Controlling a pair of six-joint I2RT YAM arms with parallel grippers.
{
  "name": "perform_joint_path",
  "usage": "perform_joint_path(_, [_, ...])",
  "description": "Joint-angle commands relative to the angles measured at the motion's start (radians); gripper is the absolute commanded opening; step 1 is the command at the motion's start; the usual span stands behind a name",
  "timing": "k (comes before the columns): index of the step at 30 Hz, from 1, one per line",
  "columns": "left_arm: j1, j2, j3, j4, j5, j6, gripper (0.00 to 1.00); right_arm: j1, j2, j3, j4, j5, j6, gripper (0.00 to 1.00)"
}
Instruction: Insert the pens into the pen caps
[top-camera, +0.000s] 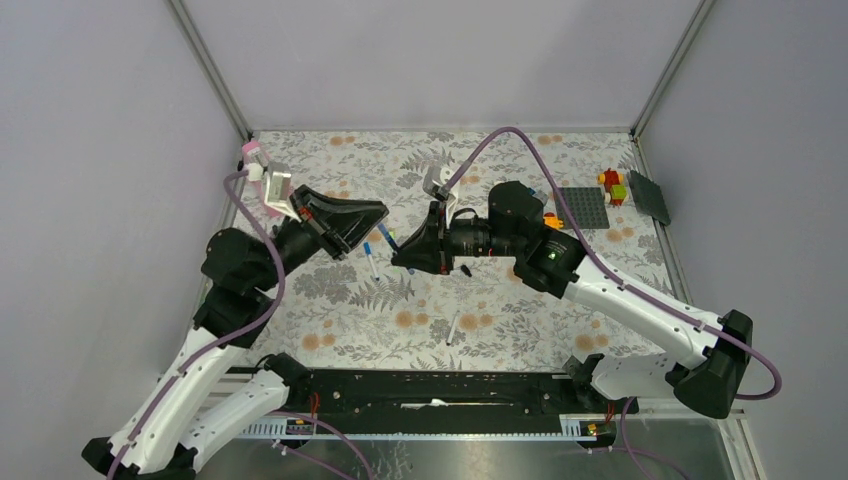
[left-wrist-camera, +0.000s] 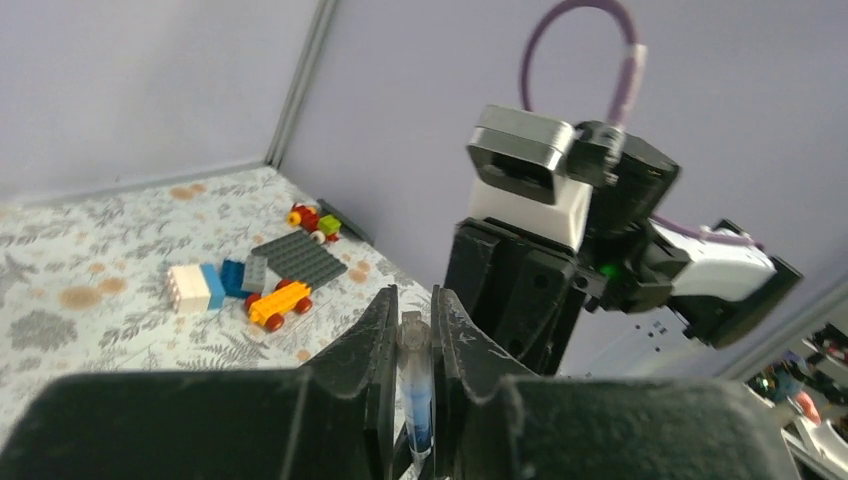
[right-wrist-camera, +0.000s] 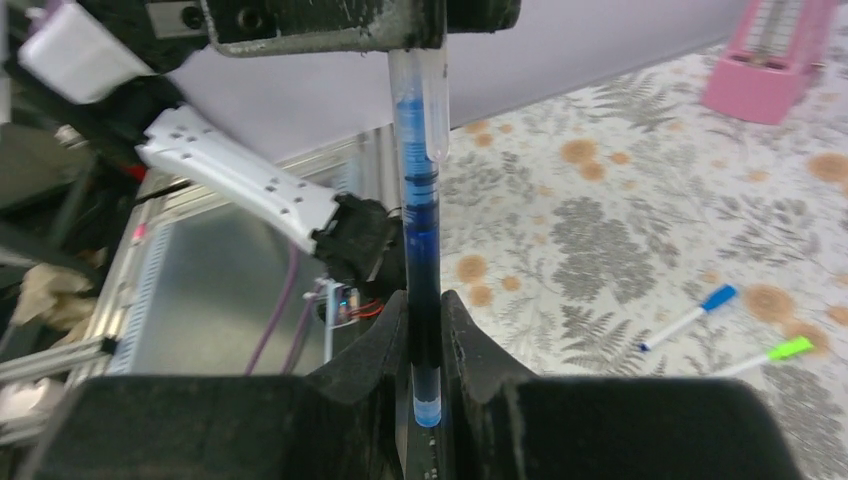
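The dark blue pen sits in its cap (right-wrist-camera: 430, 115), so I should move my left gripper from the cap's end to the pen's body (right-wrist-camera: 423, 225) before I open my right gripper.
A dark blue pen (right-wrist-camera: 422, 250) hangs in the air between my two grippers over the middle of the table (top-camera: 387, 238). My right gripper (right-wrist-camera: 424, 305) is shut on its barrel. My left gripper (left-wrist-camera: 413, 305) is shut on a clear pen cap (left-wrist-camera: 415, 350) that sits over the pen's other end (right-wrist-camera: 413, 100). On the table lie a white pen with a light blue cap (right-wrist-camera: 690, 318), one with a green cap (right-wrist-camera: 770, 355), a bare white pen (top-camera: 452, 328) and a loose black cap (top-camera: 466, 270).
Toy bricks and a yellow wheeled brick (left-wrist-camera: 275, 303) lie by a grey baseplate (top-camera: 583, 207) at the back right. A pink metronome (right-wrist-camera: 765, 60) stands at the back left corner. Grey walls enclose the floral table mat (top-camera: 400, 320).
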Motion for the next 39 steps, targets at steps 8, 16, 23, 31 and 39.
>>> perform_joint_path(8, [-0.012, -0.045, -0.09, 0.106, 0.304, 0.042, 0.02, 0.006, -0.068, 0.078, 0.264, -0.226, 0.127, 0.0])
perform_joint_path(16, [-0.012, -0.096, 0.027, -0.004, 0.02, 0.038, 0.7, 0.005, -0.12, -0.005, 0.17, -0.08, 0.066, 0.0])
perform_joint_path(23, [-0.012, -0.106, -0.002, 0.102, 0.046, -0.002, 0.68, 0.005, -0.11, -0.069, 0.252, -0.001, 0.164, 0.0])
perform_joint_path(31, [-0.012, -0.067, -0.052, 0.169, 0.101, -0.053, 0.58, 0.005, -0.103, -0.094, 0.317, 0.073, 0.226, 0.0])
perform_joint_path(39, [-0.012, -0.037, -0.123, 0.255, 0.115, -0.109, 0.49, 0.005, -0.083, -0.099, 0.341, 0.077, 0.238, 0.0])
